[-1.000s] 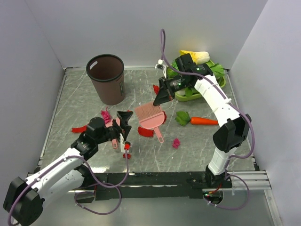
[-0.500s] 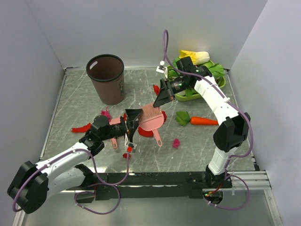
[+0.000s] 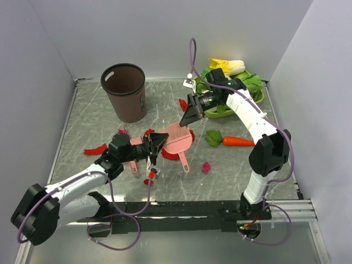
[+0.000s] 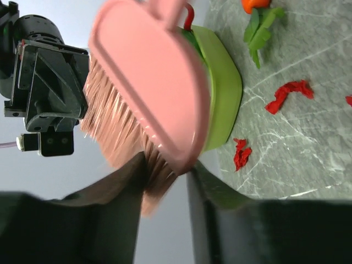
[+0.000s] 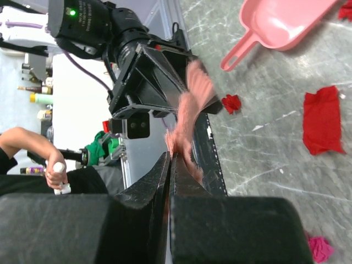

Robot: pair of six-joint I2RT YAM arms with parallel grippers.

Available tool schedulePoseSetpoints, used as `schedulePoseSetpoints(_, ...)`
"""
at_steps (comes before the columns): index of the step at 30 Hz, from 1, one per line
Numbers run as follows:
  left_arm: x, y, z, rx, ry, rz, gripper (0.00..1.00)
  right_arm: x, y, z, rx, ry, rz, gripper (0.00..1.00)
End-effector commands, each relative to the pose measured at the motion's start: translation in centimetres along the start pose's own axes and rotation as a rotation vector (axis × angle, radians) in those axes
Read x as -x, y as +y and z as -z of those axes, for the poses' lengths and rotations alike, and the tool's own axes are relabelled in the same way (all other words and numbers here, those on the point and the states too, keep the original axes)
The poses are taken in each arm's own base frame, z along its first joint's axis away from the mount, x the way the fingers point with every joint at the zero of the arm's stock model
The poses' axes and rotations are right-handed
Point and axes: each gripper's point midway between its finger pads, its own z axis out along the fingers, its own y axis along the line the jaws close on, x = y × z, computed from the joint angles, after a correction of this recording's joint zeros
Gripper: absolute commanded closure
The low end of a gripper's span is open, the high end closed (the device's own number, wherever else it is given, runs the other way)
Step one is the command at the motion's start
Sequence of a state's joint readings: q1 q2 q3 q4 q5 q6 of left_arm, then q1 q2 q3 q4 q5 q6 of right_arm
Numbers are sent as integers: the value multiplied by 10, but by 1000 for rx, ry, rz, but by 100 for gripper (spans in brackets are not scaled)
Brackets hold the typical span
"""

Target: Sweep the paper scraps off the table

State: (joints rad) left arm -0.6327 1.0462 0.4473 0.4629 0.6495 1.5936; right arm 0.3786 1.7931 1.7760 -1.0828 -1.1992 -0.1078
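Next, I take the brush with my left gripper and turn its handle (image 3: 183, 161) to my right gripper first, because my right gripper is holding the brush by its bristle tips (image 3: 179, 130).
A pink brush (image 3: 177, 137) is tilted up off the table (image 3: 231, 176). My right gripper (image 3: 187, 122) is shut on the tips of its bristles (image 5: 192, 93). My left gripper (image 3: 159, 140) has come in from the left, and its jaws press the brush's lower end (image 4: 176, 157), one on the bristles, one on the pink back. The paper scraps lie scattered: red ones (image 3: 92, 149) (image 3: 170, 154) (image 3: 182, 103), magenta ones (image 3: 206, 166) (image 3: 124, 132). A pink dustpan (image 3: 134, 158) lies under the left wrist.
A brown bin (image 3: 125, 91) stands at the back left. A green tray (image 3: 258, 94) of vegetables sits at the back right, with a carrot (image 3: 237, 141) in front of it. Pale walls close three sides, and a black rail (image 3: 181, 209) runs along the near edge.
My left gripper slid right to the brush and narrowed its wide-open jaws onto the brush's end. The right gripper kept its hold and barely moved.
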Motion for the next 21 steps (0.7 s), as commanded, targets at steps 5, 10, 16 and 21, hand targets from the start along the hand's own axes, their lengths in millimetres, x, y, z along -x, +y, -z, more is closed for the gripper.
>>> schedulePoseSetpoints(5, -1, 31, 5, 58, 20, -23, 92, 1, -19, -1, -56, 5, 2, 95)
schedulePoseSetpoints(10, -11, 35, 13, 67, 95, 80, 99, 22, -15, 18, -146, -30, 179, 44)
schedulePoseSetpoints(16, -29, 23, 19, -63, 244, 567, 99, 59, -9, 71, -292, -154, 404, 29)
schedulePoseSetpoints(21, -28, 24, 23, -113, 361, 1010, 99, 58, 4, 97, -448, -234, 598, 26)
